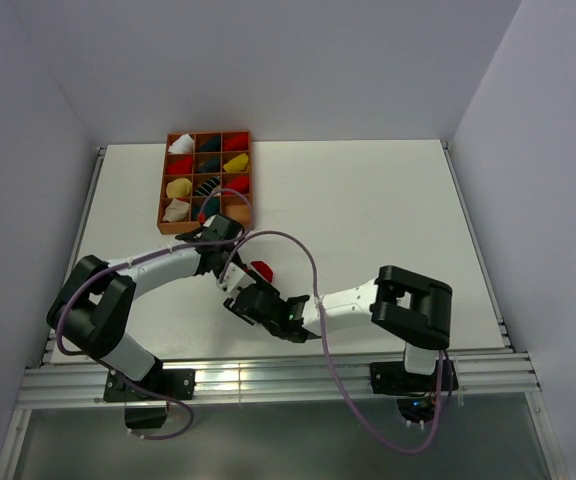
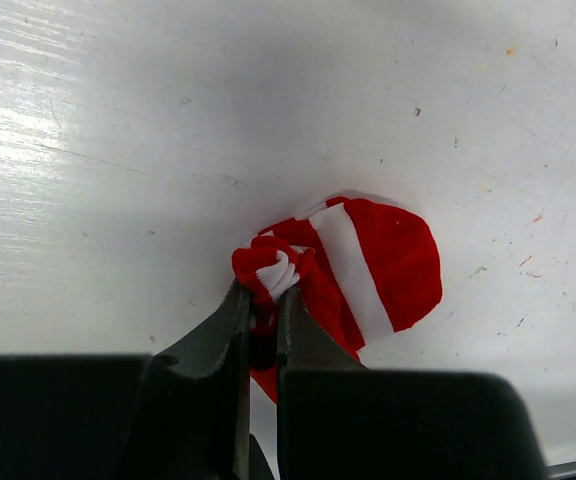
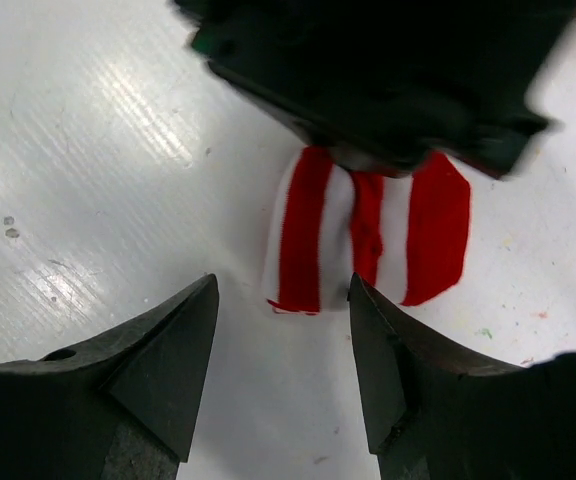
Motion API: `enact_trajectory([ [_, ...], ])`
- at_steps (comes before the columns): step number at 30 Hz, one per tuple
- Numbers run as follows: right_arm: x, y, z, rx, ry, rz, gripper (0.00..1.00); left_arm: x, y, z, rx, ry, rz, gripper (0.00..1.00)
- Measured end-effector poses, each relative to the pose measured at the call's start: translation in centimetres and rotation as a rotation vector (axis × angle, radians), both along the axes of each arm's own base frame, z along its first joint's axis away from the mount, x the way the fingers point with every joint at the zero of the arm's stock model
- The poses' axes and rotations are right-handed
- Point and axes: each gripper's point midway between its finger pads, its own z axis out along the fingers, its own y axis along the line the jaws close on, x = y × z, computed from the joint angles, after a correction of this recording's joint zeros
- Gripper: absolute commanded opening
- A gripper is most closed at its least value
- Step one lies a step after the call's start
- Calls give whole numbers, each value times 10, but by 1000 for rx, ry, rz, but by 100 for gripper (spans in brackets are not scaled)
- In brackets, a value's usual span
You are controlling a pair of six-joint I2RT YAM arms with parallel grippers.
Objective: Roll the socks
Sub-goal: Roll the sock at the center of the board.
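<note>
I should hold the striped near edge [image 3: 308, 275] with my right gripper while my left gripper opens and grips again, because the sock's red end [image 2: 400, 262] sticks out past my left gripper's fold.
A red-and-white striped sock [image 2: 378, 262] lies bunched on the white table, just in front of both arms [image 1: 262, 270]. My left gripper [image 2: 266, 296] is shut on a gathered fold at the sock's near end, with fabric squeezed between its jaws. In the top view the left gripper [image 1: 238, 278] sits right beside the sock. My right gripper [image 3: 283, 290] stands open just short of the sock [image 3: 308, 232], touching nothing. The left gripper's dark body hides the sock's far part in the right wrist view. No other loose sock shows.
An orange-brown divided tray [image 1: 236, 212] stands at the back left of the table, with rolled bundles in red, yellow, white and dark colours in several compartments. The right gripper [image 1: 253, 303] crowds close under the left one. Grey walls enclose the table.
</note>
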Motion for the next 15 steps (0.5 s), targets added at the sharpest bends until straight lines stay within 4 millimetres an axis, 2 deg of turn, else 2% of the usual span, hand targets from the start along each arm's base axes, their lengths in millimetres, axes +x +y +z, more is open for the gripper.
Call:
enact_trajectory([
  [5,0,6,-14,-103,-80,3,61,0,0,0,5,3,-15,3],
  [8,6,5,-20,-145,-114,-20,56,0,-1,-1,4,5,-19,3],
  [11,13,3,-24,-172,-156,-52,36,0,-1,0,6,2,-26,3],
  [12,15,2,-25,-179,-168,-61,20,0,-1,0,6,2,-26,4],
  [14,16,2,-25,-186,-184,-65,3,1,-1,0,8,-3,-30,7],
  [15,16,2,-25,-186,-186,-65,0,2,-1,0,9,-6,-30,10],
])
